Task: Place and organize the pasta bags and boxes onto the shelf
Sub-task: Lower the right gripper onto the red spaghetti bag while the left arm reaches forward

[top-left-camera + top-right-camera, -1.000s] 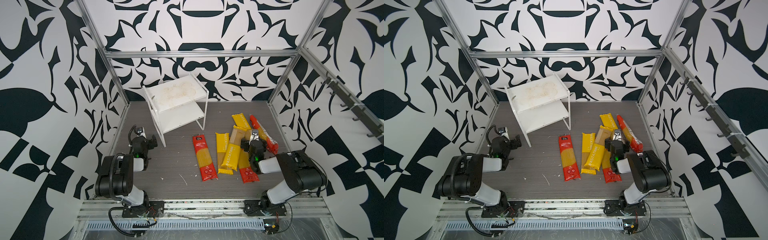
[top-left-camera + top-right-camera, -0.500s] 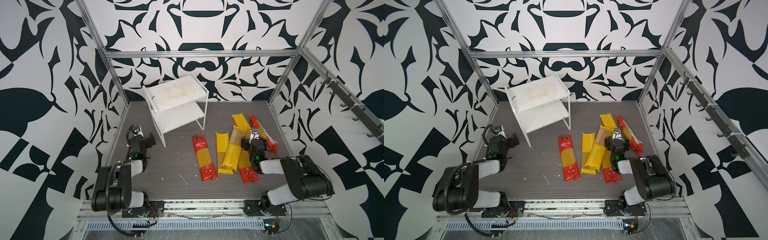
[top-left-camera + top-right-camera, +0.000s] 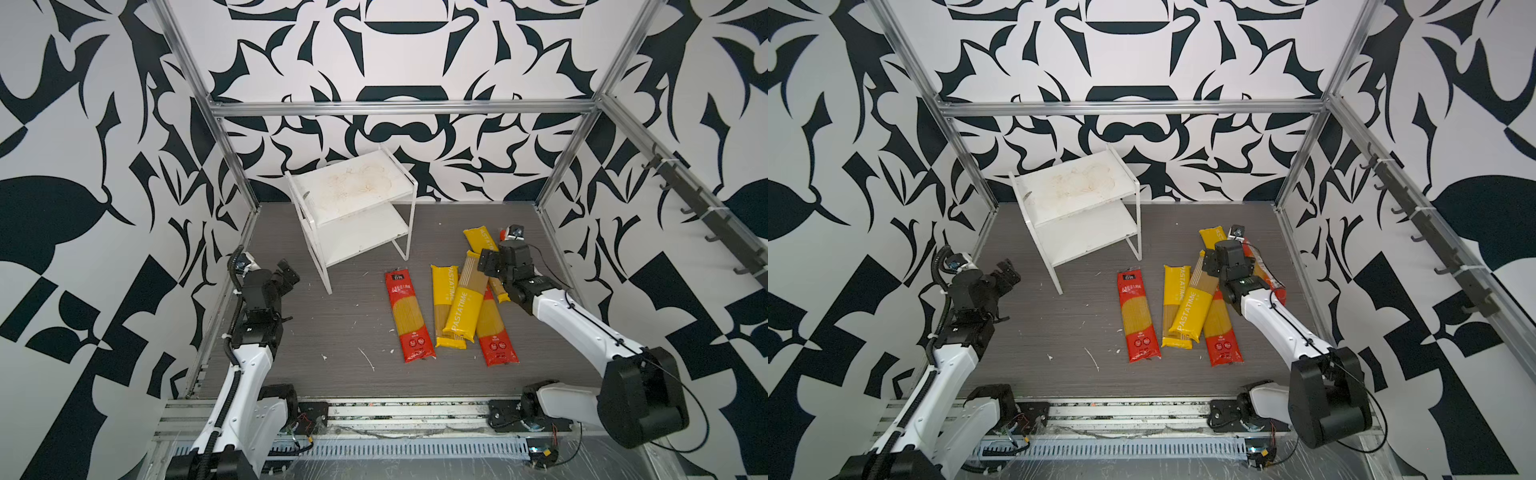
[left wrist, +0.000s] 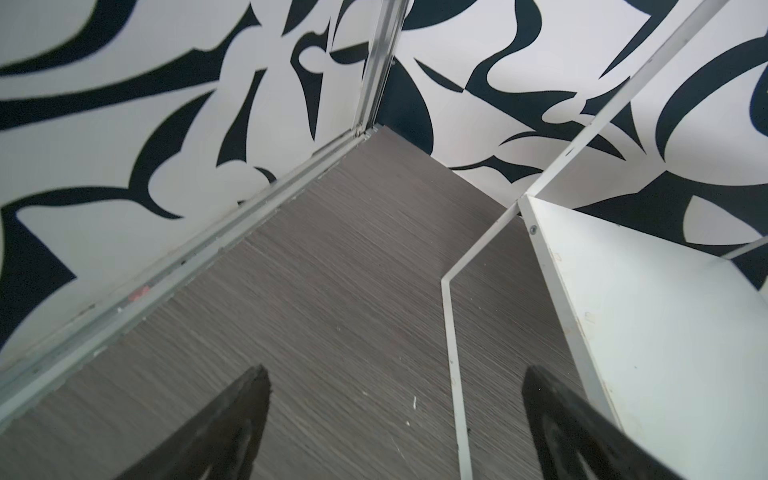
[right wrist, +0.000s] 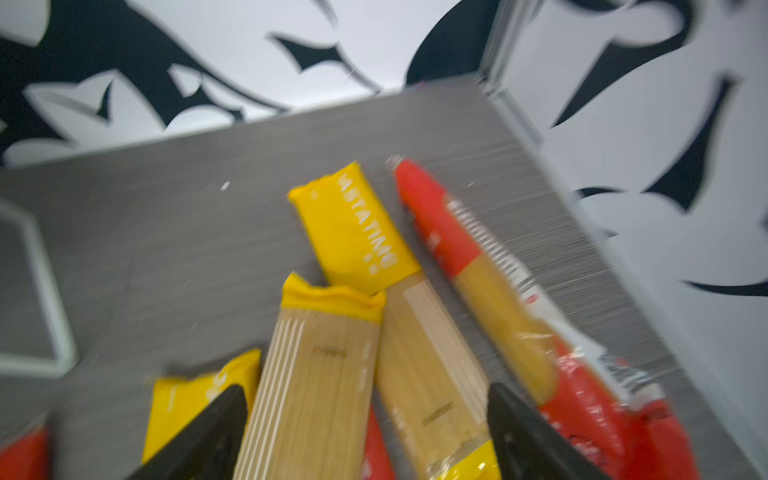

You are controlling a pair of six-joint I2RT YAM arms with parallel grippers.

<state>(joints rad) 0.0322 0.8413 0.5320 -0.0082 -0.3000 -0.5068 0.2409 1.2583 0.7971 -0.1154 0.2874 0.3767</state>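
Note:
Next, my right gripper picks up the lone red pack [image 3: 409, 315] and hands it to my left gripper, because the packs [image 3: 473, 274] under my right gripper lie over each other in a pile.
The white two-tier shelf [image 3: 349, 185] stands at the back left, with both boards bare [image 3: 1084, 237]. Several pasta packs lie on the floor to its right. A red pack [image 3: 409, 316] lies alone. A yellow pack [image 3: 444, 299] lies beside it, and a PASTATIME pack [image 3: 463, 303] slants across it and a red pack [image 3: 496, 336]. My right gripper [image 3: 484, 262] hovers open over the pile's far end. In the right wrist view the right gripper [image 5: 365, 388] straddles two clear-windowed yellow packs [image 5: 316, 374], holding nothing. My left gripper [image 3: 289, 272] is open and empty near the shelf's front leg [image 4: 453, 353].
A third red pack [image 5: 498, 291] lies close to the right wall, partly hidden by the right arm in both top views. The side walls and aluminium rails [image 4: 166, 291] bound the grey floor. White crumbs [image 3: 368, 359] dot the floor in front of the shelf.
Both arms have unfolded from their tucked poses. The right gripper has risen over the pile's far end. The left gripper has risen and shifted a little left, away from the shelf.

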